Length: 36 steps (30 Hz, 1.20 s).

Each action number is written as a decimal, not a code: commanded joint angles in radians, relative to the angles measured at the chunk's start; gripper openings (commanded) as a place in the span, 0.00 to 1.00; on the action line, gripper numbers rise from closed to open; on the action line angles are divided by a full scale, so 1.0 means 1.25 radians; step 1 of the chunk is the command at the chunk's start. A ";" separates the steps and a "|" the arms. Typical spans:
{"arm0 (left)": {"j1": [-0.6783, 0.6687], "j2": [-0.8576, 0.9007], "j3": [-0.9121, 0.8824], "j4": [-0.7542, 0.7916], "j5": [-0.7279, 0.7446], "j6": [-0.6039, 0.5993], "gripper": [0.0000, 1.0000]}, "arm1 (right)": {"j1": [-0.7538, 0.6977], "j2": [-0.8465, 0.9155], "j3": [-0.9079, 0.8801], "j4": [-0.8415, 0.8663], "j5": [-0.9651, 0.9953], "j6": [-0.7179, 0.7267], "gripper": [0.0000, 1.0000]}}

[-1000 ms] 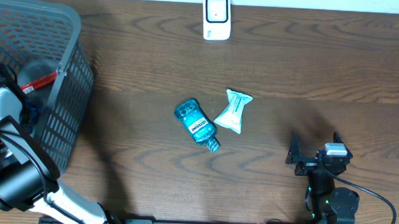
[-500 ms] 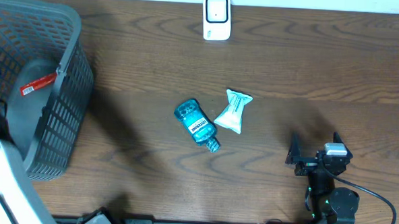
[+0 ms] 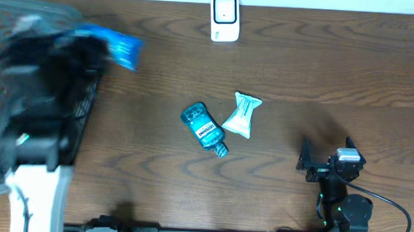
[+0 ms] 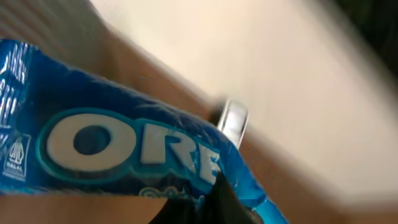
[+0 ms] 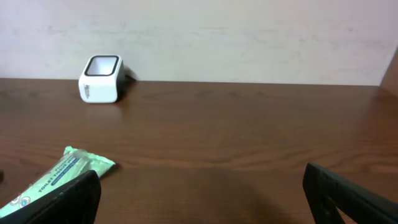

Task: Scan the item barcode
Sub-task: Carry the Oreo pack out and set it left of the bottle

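The blue Oreo pack [image 3: 126, 51] hangs past the basket's rim, and my left gripper should keep going toward the free spot [image 3: 163, 120] beside the mouthwash bottle and let go there.
A blue Oreo pack [image 3: 122, 48] hangs blurred above the basket's right rim, with my left gripper [image 3: 83, 58] shut on it. In the left wrist view the Oreo pack [image 4: 124, 149] fills the left half and my left gripper [image 4: 214, 202] pinches its lower edge. Beyond it stands the white scanner [image 4: 233, 121]. That scanner [image 3: 225, 17] sits at the table's far edge, also in the right wrist view as the scanner [image 5: 101, 79]. No barcode shows. My right gripper [image 3: 326, 153] rests open at the front right; the right gripper [image 5: 202, 199] holds nothing.
A grey mesh basket [image 3: 85, 107] stands at the left, mostly hidden by my left arm. A teal mouthwash bottle [image 3: 205, 129] and a pale green wipes pack [image 3: 242, 115] lie mid-table; the wipes pack [image 5: 68, 174] lies just left of my right gripper.
My left arm has risen out of the basket and swung right over its rim, carrying the blue pack. The right arm has not moved.
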 commanded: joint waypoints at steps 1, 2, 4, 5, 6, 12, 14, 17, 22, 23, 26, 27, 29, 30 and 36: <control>-0.107 0.084 0.000 -0.077 -0.077 0.233 0.07 | 0.006 -0.004 -0.001 -0.004 0.007 0.008 0.99; -0.127 0.113 -0.001 -0.102 -0.108 0.232 0.07 | 0.006 -0.004 -0.001 -0.004 0.007 0.008 0.99; -0.160 0.178 -0.016 -0.125 -0.142 0.232 0.07 | 0.006 -0.004 -0.001 -0.004 0.007 0.008 0.99; -0.172 0.213 -0.029 -0.124 -0.145 0.232 0.07 | 0.006 -0.004 -0.001 -0.004 0.007 0.008 0.99; -0.179 0.240 -0.039 -0.120 -0.144 0.232 0.07 | 0.006 -0.004 -0.001 -0.004 0.007 0.008 0.99; -0.190 0.423 -0.107 -0.044 -0.143 0.221 0.07 | 0.006 -0.004 -0.001 -0.004 0.007 0.008 0.99; -0.190 0.474 -0.119 -0.025 -0.127 0.220 0.07 | 0.006 -0.004 -0.001 -0.004 0.007 0.008 0.99; -0.190 0.535 -0.128 -0.008 -0.085 0.221 0.07 | 0.006 -0.004 -0.001 -0.004 0.007 0.008 0.99; -0.192 0.571 -0.129 -0.001 -0.077 0.224 0.24 | 0.006 -0.004 -0.001 -0.004 0.007 0.008 0.99; -0.192 0.566 -0.129 -0.002 -0.077 0.227 0.34 | 0.006 -0.004 -0.001 -0.004 0.007 0.008 0.99; -0.192 0.538 -0.129 -0.011 -0.078 0.226 0.63 | 0.006 -0.004 -0.001 -0.004 0.007 0.008 0.99; -0.192 0.527 -0.129 -0.014 -0.077 0.226 0.66 | 0.006 -0.004 -0.001 -0.004 0.007 0.008 0.99; -0.192 0.495 -0.129 -0.024 -0.078 0.226 0.68 | 0.006 -0.004 -0.001 -0.004 0.007 0.008 0.99; -0.192 0.481 -0.129 -0.027 -0.078 0.226 1.00 | 0.006 -0.004 -0.001 -0.004 0.007 0.008 0.99; -0.192 0.402 -0.129 -0.027 -0.129 0.226 0.23 | 0.006 -0.004 -0.001 -0.004 0.007 0.008 0.99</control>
